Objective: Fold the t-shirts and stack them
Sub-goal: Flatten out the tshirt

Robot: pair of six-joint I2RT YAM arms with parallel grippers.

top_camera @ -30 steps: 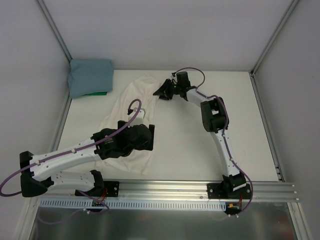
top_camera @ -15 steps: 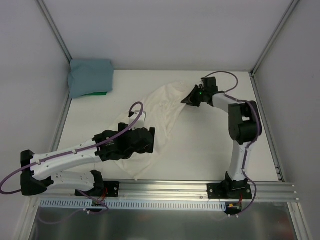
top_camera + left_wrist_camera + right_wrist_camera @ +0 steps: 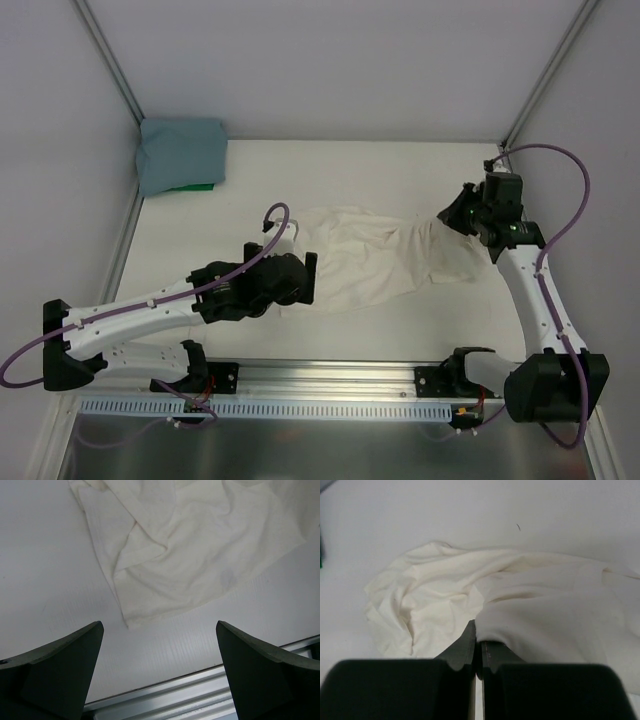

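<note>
I keep pulling the cream t-shirt's bunched end (image 3: 452, 252) closer in my right gripper's fingers, as there is open table (image 3: 447, 322) toward the rail, and let it go there.
The cream t-shirt (image 3: 365, 258) lies crumpled and stretched sideways across the middle of the table. My right gripper (image 3: 455, 215) is shut on its right end; in the right wrist view the cloth (image 3: 435, 595) bunches over the closed fingertips (image 3: 479, 630). My left gripper (image 3: 304, 276) hovers wide open at the shirt's left end, holding nothing. In the left wrist view a corner of the shirt (image 3: 190, 555) lies beyond the open gripper (image 3: 159, 630). The teal-blue t-shirt (image 3: 180, 152) sits folded in the far left corner.
A green object (image 3: 195, 187) peeks out from under the teal shirt. An aluminium rail (image 3: 340, 375) runs along the table's near edge, also visible just below the left fingers (image 3: 200, 690). Frame posts (image 3: 110, 70) and walls border the table on both sides.
The right gripper shut on the cream shirt's far end and dragged it to the right, so the shirt now lies sideways. The left gripper stayed open and shifted slightly.
</note>
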